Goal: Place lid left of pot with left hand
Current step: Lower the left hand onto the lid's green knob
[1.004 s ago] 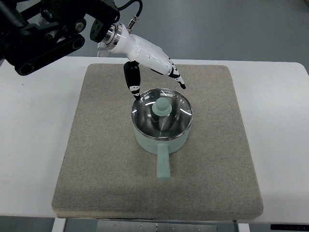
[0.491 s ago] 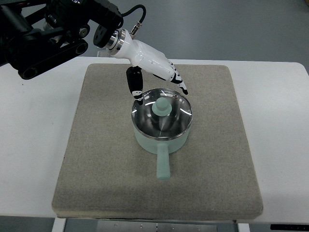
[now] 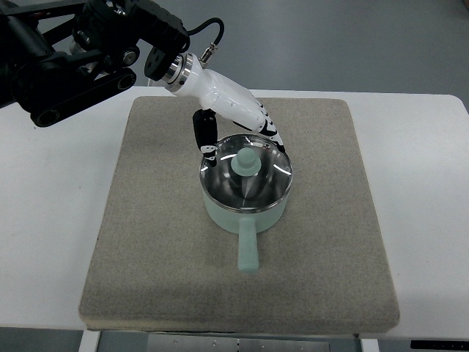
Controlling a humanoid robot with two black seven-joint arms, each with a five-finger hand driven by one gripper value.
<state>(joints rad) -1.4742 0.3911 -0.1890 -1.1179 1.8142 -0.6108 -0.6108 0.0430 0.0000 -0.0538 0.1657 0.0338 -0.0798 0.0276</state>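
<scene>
My gripper is about to lift the glass lid (image 3: 246, 169) by its knob. Only shiny steel (image 3: 253, 192) shows through the lid, so I should expect the pot to be empty.
A mint green pot (image 3: 247, 213) stands in the middle of a grey mat (image 3: 146, 242), its handle pointing toward the near edge. A glass lid (image 3: 247, 171) with a mint green knob (image 3: 245, 162) sits on it. My left hand (image 3: 238, 143) hangs over the pot's far rim, fingers spread and holding nothing. The thumb (image 3: 204, 136) reaches down at the lid's far left edge, and the other fingers (image 3: 267, 128) sit over the far right edge. The knob is just in front of the hand, untouched. My right hand is out of view.
The mat lies on a white table (image 3: 51, 220). The left arm's black links (image 3: 73, 59) stretch over the table's far left corner. Bare mat lies to the left of the pot.
My left hand has moved down and slightly toward the pot, closing in on the lid's far edge. The pot and lid have not moved.
</scene>
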